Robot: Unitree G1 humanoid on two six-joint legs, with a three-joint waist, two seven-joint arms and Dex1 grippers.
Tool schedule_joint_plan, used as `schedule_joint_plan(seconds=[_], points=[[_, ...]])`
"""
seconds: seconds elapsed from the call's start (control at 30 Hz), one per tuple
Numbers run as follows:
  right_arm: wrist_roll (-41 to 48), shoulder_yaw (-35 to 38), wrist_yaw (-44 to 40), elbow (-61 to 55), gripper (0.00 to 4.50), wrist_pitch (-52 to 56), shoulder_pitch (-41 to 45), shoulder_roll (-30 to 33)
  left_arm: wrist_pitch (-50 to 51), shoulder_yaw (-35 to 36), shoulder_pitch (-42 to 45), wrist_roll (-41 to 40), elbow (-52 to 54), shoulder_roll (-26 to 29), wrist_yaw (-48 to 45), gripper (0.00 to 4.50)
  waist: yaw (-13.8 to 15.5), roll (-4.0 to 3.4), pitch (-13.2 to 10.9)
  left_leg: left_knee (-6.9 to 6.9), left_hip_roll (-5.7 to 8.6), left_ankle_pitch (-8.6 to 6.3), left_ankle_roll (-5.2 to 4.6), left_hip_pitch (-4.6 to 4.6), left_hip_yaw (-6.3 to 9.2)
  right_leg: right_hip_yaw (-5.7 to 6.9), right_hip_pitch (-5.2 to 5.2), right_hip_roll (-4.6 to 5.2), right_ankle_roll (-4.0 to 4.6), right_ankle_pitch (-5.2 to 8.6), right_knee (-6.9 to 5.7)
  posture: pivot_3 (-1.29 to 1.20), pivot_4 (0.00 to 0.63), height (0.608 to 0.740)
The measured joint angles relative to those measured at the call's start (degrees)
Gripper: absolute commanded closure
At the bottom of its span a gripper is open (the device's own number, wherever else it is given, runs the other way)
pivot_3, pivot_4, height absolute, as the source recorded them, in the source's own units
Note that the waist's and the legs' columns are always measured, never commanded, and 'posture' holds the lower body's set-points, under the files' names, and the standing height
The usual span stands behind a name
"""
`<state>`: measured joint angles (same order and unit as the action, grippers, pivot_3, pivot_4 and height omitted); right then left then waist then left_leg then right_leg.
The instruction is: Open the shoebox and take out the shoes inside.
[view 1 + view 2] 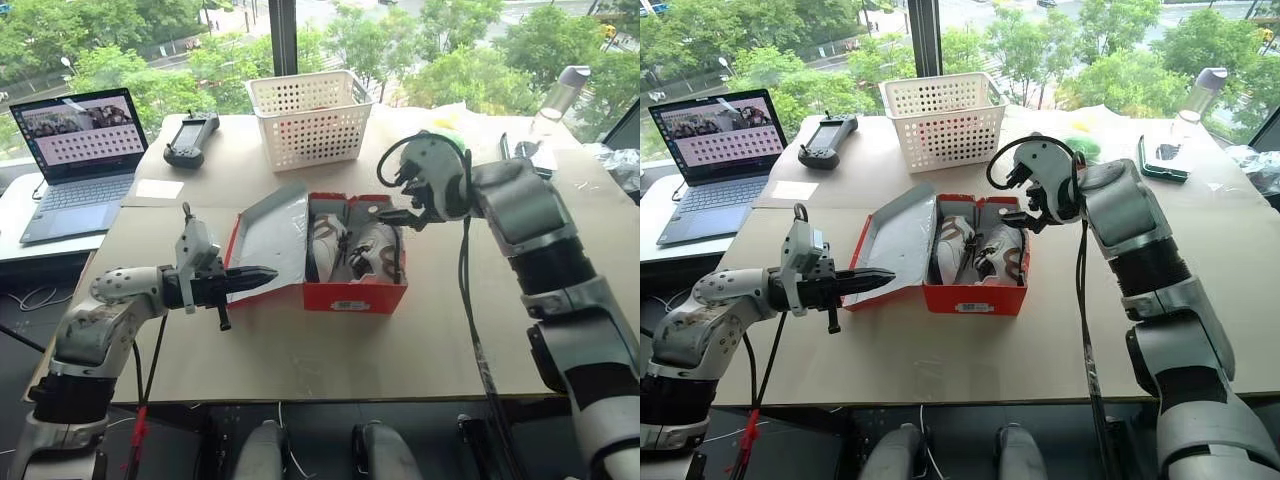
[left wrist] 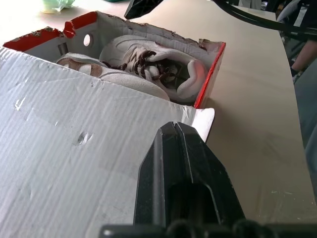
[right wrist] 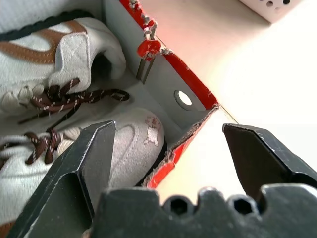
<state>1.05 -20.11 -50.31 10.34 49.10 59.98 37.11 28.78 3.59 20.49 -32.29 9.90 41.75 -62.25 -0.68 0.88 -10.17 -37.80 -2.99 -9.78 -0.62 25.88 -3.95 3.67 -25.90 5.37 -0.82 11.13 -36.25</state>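
My right gripper needs to move both fingers inside the shoebox, around the shoe (image 1: pixel 376 250) next to the torn side, because its fingers are on either side of the red shoebox's torn side (image 3: pixel 182 148).
The red shoebox (image 1: pixel 355 297) lies open in the middle of the table. Its lid (image 1: pixel 270 240) is folded back to the left, grey-white inside up. Two white-and-grey shoes (image 1: pixel 350 250) with dark laces lie side by side in the box, seen close in the left wrist view (image 2: pixel 148 59) and the right wrist view (image 3: pixel 64 54). My left gripper (image 1: pixel 262 274) is shut, its tip over the near edge of the lid (image 2: pixel 64 148). My right gripper (image 1: pixel 400 198) hangs open above the box's far right corner (image 3: pixel 198 116), nothing between its fingers (image 3: pixel 94 148).
A white perforated basket (image 1: pixel 310 115) stands behind the box. Back left are an open laptop (image 1: pixel 75 150), a black controller (image 1: pixel 190 138) and a white paper (image 1: pixel 160 188). Back right, a bottle (image 1: pixel 560 95) and a green object (image 1: pixel 450 135). Bare tabletop lies in front of the box.
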Motion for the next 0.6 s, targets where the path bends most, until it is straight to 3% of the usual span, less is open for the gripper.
schedule_joint_plan(seconds=[0.13, 0.33, 0.6], points=[[-0.88, -3.29, -1.88, -6.27, 0.38, -0.77, -4.77, 1.55, 0.1, 0.02, 0.01, -0.57, 0.43, -0.02, 0.29, 4.5, -0.1, 0.0, 0.0, -0.02, 0.0, 0.0, 0.0, 0.0, -0.01, -0.03, -0.05, -0.01, 0.0, 0.0, -0.07, 0.0, 0.15, 0.733], [-1.47, -4.05, -4.25, -12.35, 0.38, -1.26, -5.48, 3.18, 0.25, 0.01, 0.05, -1.2, 0.46, -0.02, 0.41, 4.5, -0.05, 0.0, 0.0, -0.04, 0.0, 0.01, 0.0, 0.0, -0.01, -0.05, -0.07, -0.02, 0.0, 0.0, -0.08, 0.0, 0.15, 0.733], [-1.59, -4.61, -2.35, -13.69, 0.38, 0.5, -5.76, -2.41, 0.36, 0.01, 0.99, -1.51, 0.44, -0.03, 0.97, 4.5, -0.02, 0.0, 0.0, -0.05, 0.0, 0.01, 0.01, -0.01, -0.01, -0.05, -0.07, -0.02, 0.01, 0.0, -0.13, 0.0, 0.15, 0.733]])
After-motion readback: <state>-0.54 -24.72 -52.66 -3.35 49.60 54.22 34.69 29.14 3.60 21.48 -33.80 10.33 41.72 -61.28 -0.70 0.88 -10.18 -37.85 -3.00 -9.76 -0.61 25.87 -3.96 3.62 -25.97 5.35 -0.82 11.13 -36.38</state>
